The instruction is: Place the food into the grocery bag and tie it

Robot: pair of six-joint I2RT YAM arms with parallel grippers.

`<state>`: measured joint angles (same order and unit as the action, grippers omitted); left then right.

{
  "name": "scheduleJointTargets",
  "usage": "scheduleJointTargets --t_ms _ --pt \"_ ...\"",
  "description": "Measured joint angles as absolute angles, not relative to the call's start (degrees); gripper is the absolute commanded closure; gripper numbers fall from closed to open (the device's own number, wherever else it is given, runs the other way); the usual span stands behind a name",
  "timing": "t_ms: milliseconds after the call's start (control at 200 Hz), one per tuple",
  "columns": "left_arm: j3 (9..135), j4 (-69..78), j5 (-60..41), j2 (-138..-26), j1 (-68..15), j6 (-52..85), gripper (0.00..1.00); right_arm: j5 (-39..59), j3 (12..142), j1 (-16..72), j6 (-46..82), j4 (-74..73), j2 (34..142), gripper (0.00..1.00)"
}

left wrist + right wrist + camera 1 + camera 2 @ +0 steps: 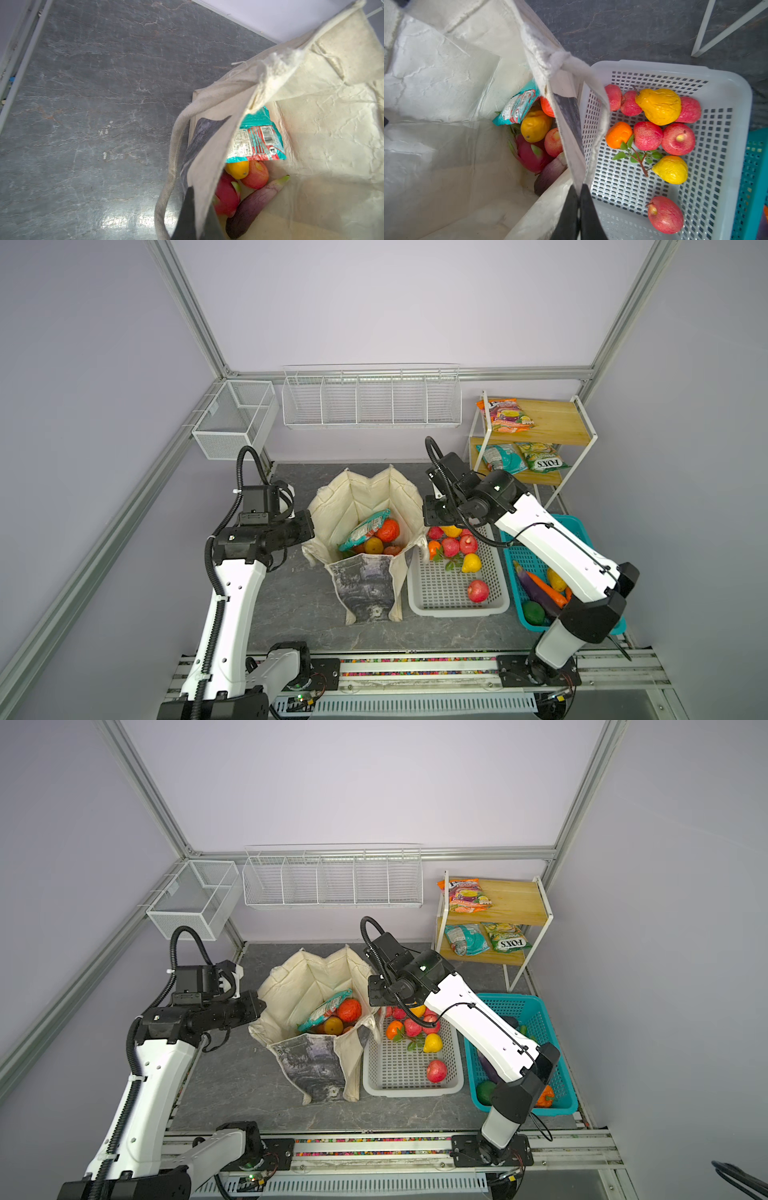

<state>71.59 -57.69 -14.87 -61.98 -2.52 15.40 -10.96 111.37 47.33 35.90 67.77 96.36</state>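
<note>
Next, I open my left gripper, which pinches the bag's rim (219, 172), back off and grip the bag's strap handle (172, 158), hanging loose outside, lower down before tying.
The cream grocery bag (365, 497) (299, 986) stands open in the middle of the table, printed panel toward the front. Inside lie food items: a teal snack packet (365, 529) (257, 139) (517, 108), an orange (388, 529), a pink dragon fruit (227, 195) (531, 155), an apple (255, 174) and a purple eggplant (253, 205). My left gripper (309, 526) (200, 199) is shut on the bag's left rim. My right gripper (428, 514) (578, 187) is shut on the right rim cloth. A strap handle (172, 158) hangs outside the bag.
A white perforated basket (457, 611) (737, 124) with several toy fruits sits right of the bag. A teal basket (532, 626) of vegetables lies under my right arm. A wooden shelf (552, 423) with snack packets stands back right. Wire baskets (370, 402) hang on the back wall.
</note>
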Motion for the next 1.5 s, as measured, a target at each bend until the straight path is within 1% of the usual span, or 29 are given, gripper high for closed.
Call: scheduleJointTargets --t_ms 190,505,595,660,725,905,1005,1135,1195,1215,1220,1230,1430,1500 --pt "71.96 -56.73 -14.85 -62.54 -4.56 16.21 1.0 -12.01 111.96 47.33 34.2 69.43 96.92 0.93" --pt "72.03 -56.4 -14.35 -62.65 -4.58 16.88 1.0 -13.67 111.94 47.33 32.47 69.71 97.67 0.93" --pt "72.03 -56.4 -14.31 -62.65 -4.58 17.1 0.93 -14.09 111.26 47.33 32.27 69.67 97.67 0.93" --pt "72.03 -56.4 -14.17 -62.63 -4.58 17.32 0.92 -14.15 110.52 47.33 32.1 69.6 97.67 0.93" --pt "72.03 -56.38 -14.0 -62.54 -4.58 17.52 0.85 -14.2 109.49 47.33 32.1 69.56 97.65 0.93" --pt "72.05 -56.18 -13.23 -61.89 -4.58 18.46 0.54 -14.41 107.2 47.33 32.1 69.14 97.62 0.93" --pt "72.07 -55.96 -12.73 -61.36 -4.58 19.07 0.41 -14.63 107.07 47.33 32.1 69.1 97.6 0.93" --pt "72.1 -55.92 -11.49 -59.96 -4.56 19.99 0.27 -14.79 107.07 47.33 32.1 68.97 97.3 0.93" --pt "72.14 -55.92 -10.76 -59.11 -4.43 20.25 0.14 -14.79 107.07 47.33 32.1 68.95 97.17 0.93" --pt "72.18 -55.94 -10.5 -58.78 -4.29 20.12 0.07 -14.81 107.07 47.33 32.08 68.95 97.1 0.93" --pt "72.18 -55.92 -10.41 -58.74 -4.27 20.05 0.03 -14.81 107.07 47.33 32.08 68.95 97.1 0.93" --pt "72.18 -55.94 -10.35 -58.61 -4.19 20.67 0.0 -14.79 107.07 47.33 32.08 68.95 97.08 0.93" --pt "72.53 -56.1 -5.98 -55.48 -0.36 22.26 0.0 -15.44 107.07 47.33 31.86 68.95 96.9 0.93" --pt "72.53 -56.31 -3.68 -54.3 0.71 22.92 0.02 -15.59 107.07 47.33 31.64 68.95 96.86 0.93"
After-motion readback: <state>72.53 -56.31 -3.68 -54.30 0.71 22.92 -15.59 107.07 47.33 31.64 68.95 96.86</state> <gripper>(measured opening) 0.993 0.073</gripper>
